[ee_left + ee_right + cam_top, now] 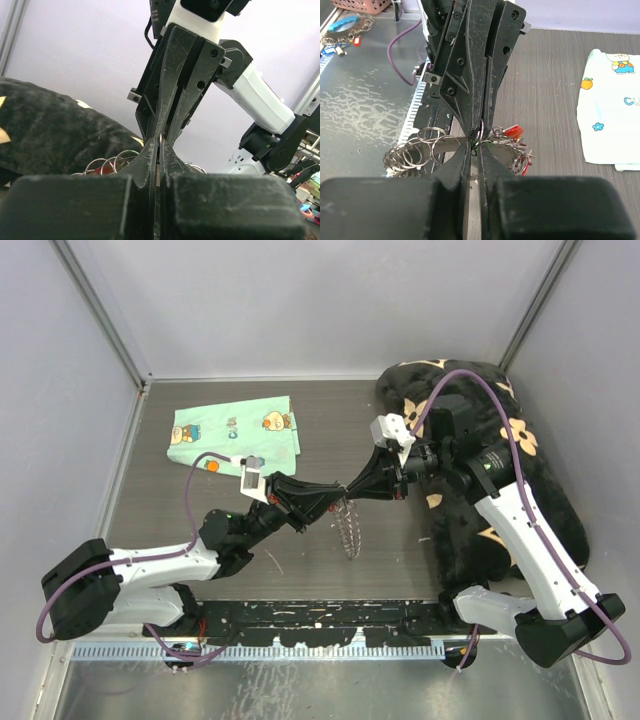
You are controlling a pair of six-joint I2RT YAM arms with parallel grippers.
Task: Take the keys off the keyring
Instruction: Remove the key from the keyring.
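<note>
My grippers are crowding the green-headed key's small ring (481, 131) finger to finger, so next my left gripper opens, moves back and grabs the keyring (348, 530) from a steeper angle.
The keyring (350, 530) hangs in mid-air over the table's middle, a silver loop fringed with small rings (407, 152) and keys (512, 132), some with red heads. My left gripper (338, 502) is shut on the keyring's thin metal, which shows as a sliver between its fingers (150, 160). My right gripper (352, 492) meets it tip to tip from the right. In the right wrist view the right gripper (479, 145) stands almost closed, pinching a green-headed key and a small ring at its tips. More rings (107, 164) show to the left of the left gripper (160, 147).
A mint-green cartoon-print cloth (235, 435) lies at the back left of the table. A black cushion with tan flowers (500, 460) fills the right side under the right arm. On the metal shelf beyond the table edge lie another bunch of rings (345, 35) and a pink basket (362, 5).
</note>
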